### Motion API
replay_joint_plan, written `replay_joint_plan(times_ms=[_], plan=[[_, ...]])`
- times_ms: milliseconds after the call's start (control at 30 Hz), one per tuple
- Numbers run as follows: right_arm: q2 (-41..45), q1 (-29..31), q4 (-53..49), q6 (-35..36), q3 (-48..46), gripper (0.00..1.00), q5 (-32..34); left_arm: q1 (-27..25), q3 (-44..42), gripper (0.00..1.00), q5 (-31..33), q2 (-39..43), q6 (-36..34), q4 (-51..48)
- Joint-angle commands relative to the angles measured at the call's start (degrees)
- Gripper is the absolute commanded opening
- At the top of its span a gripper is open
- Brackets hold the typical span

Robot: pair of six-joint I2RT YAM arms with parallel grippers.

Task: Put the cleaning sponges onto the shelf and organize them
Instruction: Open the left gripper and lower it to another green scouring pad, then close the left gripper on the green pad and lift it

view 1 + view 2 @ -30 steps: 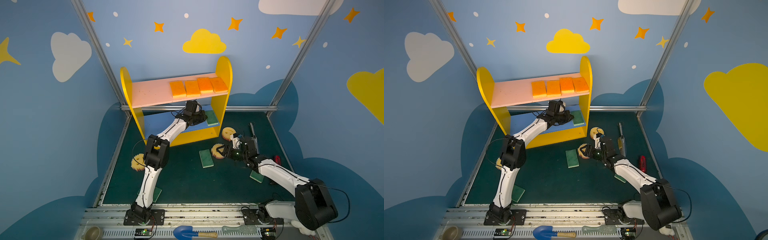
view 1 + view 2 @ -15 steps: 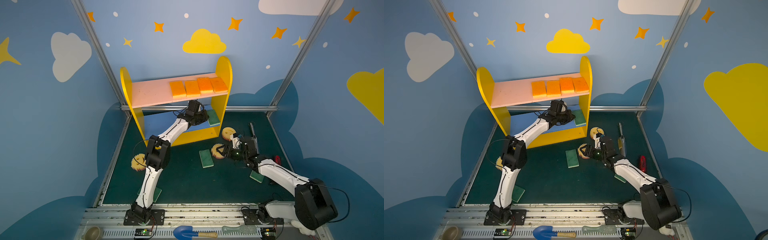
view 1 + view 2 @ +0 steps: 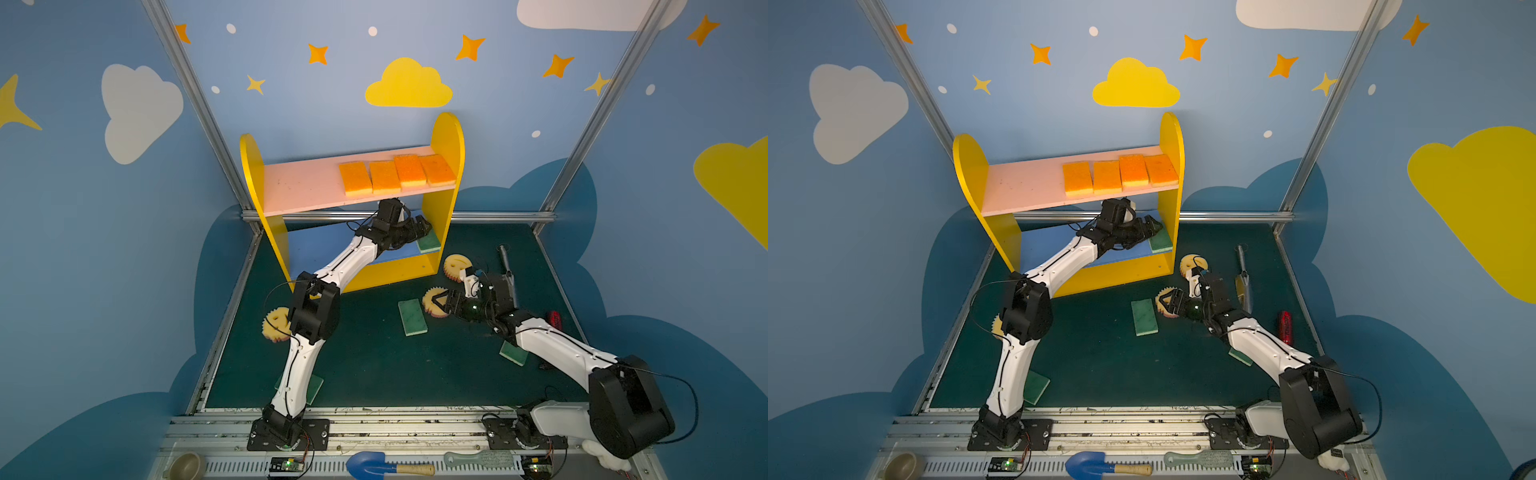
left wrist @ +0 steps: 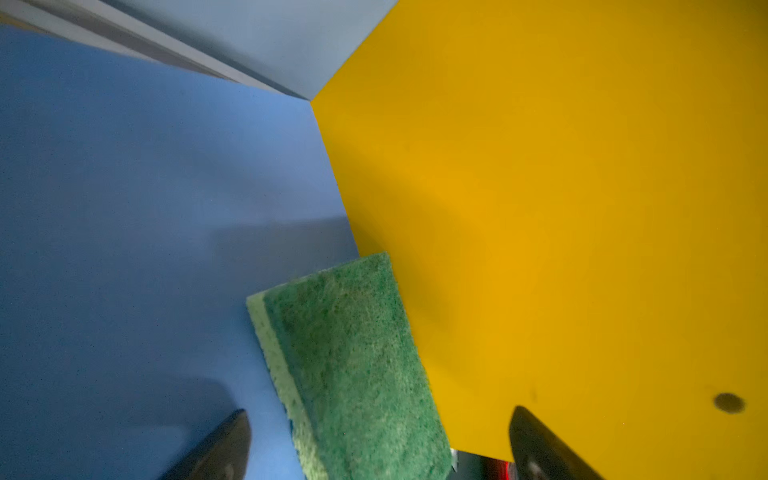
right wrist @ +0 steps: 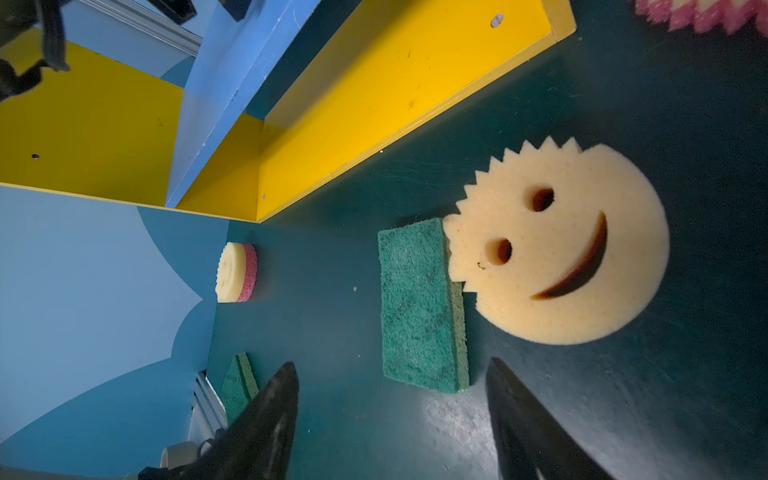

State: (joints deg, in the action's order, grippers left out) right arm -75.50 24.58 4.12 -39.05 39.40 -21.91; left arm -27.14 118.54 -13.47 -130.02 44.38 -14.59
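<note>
The green-topped sponge [image 3: 429,241] is flat against the shelf's yellow side, so my left gripper keeps going to the green sponge [image 3: 412,317] touching the smiley sponge and closes there.
The shelf [image 3: 448,137] carries several orange-topped sponges [image 3: 384,176] on its pink board. A green-topped sponge [image 3: 429,242] [image 4: 353,365] lies flat on the blue board [image 4: 124,208], against the right yellow panel. My left gripper [image 3: 420,229] [image 4: 379,415] hovers open over it, jaws clear of both sides. My right gripper [image 3: 438,301] [image 5: 391,365] stands open and empty low over the floor, by a smiley sponge [image 3: 428,300] [image 5: 561,249] that touches a green sponge [image 3: 412,317] [image 5: 419,307].
On the floor lie two more smiley sponges [image 3: 456,266] [image 3: 274,324] and two green sponges [image 3: 313,386] [image 3: 513,353], each partly under an arm. A metal tool [image 3: 507,266] and a red object [image 3: 555,320] sit at the right. A blue trowel [image 3: 370,463] and a brush [image 3: 478,459] lie at the front.
My left gripper has opened over the green sponge, which still rests on the blue board. The right arm has not moved.
</note>
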Motion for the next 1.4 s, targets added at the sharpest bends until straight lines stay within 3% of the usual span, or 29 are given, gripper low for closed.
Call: replay_joint_plan(times_ms=[0,333,567,733,867,1200,1367], plan=[[0.5,-0.1,0.7,-0.2,-0.5,0.70,-0.1,-0.1,-3.1,1.00,1.7,3.2,-2.2,-1.2],[0.5,-0.2,0.2,0.6,-0.5,0.71,1.7,-5.0,-14.7,1.00,6.1,14.1,-10.8,-0.8],[2.6,-0.3,-0.2,0.6,-2.1,0.71,2.1,-8.0,-35.9,1.00,5.9,25.9,-8.7,9.4],[6.0,-0.3,-1.2,0.4,-2.9,0.77,4.4,-10.4,-46.7,1.00,9.2,33.0,-9.6,9.2],[6.9,-0.5,-0.7,-0.9,-3.6,0.88,5.0,-11.1,-55.4,1.00,12.0,37.0,-8.3,10.7],[7.3,-0.9,-1.7,-2.2,-3.7,0.88,5.8,-11.7,-61.8,0.99,10.9,28.8,-2.8,17.6],[8.6,-1.1,-2.3,-1.5,-4.2,0.88,7.3,-11.7,-61.9,0.87,9.0,24.3,1.1,21.3]])
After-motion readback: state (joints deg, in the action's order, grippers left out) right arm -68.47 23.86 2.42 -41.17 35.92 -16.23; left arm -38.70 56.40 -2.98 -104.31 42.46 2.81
